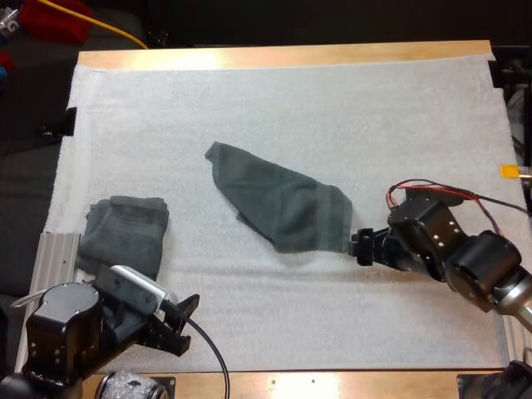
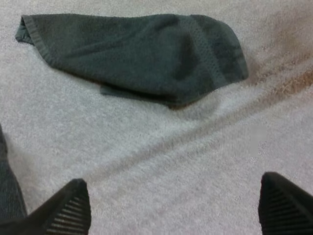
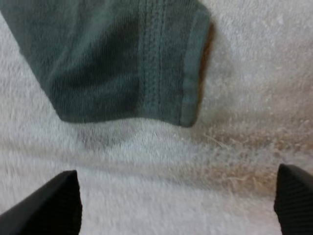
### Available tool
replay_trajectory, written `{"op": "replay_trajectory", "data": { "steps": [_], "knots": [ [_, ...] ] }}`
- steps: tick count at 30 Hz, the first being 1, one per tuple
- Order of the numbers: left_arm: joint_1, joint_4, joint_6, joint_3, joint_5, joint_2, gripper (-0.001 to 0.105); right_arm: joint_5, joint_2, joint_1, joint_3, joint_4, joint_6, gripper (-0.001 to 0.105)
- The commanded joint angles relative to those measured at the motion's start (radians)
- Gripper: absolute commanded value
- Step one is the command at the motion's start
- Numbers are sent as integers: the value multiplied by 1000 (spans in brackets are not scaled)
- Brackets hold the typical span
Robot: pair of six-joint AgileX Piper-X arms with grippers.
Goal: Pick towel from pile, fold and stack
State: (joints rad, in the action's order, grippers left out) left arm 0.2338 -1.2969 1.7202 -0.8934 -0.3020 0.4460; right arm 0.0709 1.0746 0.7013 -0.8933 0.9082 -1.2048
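Observation:
Another cloth edge (image 1: 244, 222) shows under the dark grey-green towel (image 1: 287, 208). I should expect hidden folded cloth to open out wider when I lift the towel's end.
A dark grey-green towel (image 1: 278, 202) lies loosely spread in the middle of the white mat (image 1: 349, 108), also seen ahead of the left fingers (image 2: 146, 54) and close before the right fingers (image 3: 122, 58). A second towel (image 1: 125, 233), folded, sits at the mat's left side just beyond my left gripper (image 1: 179, 328). That left gripper (image 2: 173, 205) is open over bare mat. My right gripper (image 1: 359, 247) is open too, low at the spread towel's near right corner, fingers (image 3: 54, 205) apart with only mat between them.
A grey metal block (image 1: 54, 258) lies at the mat's left edge beside the folded towel. The wooden table edge (image 1: 283, 56) runs along the far side. Bare mat extends along the front between the two arms.

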Motion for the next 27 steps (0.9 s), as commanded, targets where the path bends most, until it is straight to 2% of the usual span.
{"op": "replay_trajectory", "data": {
  "steps": [1,6,11,16,20,27],
  "knots": [
    [3,-9,5,-1,7,1,69,0,-11,-1,19,-42,19,78],
    [3,-23,2,-1,7,1,69,-75,-11,-73,103,-148,80,78],
    [3,-22,2,-1,7,1,69,-259,-5,-221,201,-276,112,78],
    [3,-22,2,-1,7,1,69,-442,34,-292,289,-416,132,78],
    [3,-22,2,-1,7,1,69,-496,92,-292,327,-528,132,78],
    [3,-28,2,-1,7,1,69,-501,204,-292,331,-634,135,78]
  ]
}}
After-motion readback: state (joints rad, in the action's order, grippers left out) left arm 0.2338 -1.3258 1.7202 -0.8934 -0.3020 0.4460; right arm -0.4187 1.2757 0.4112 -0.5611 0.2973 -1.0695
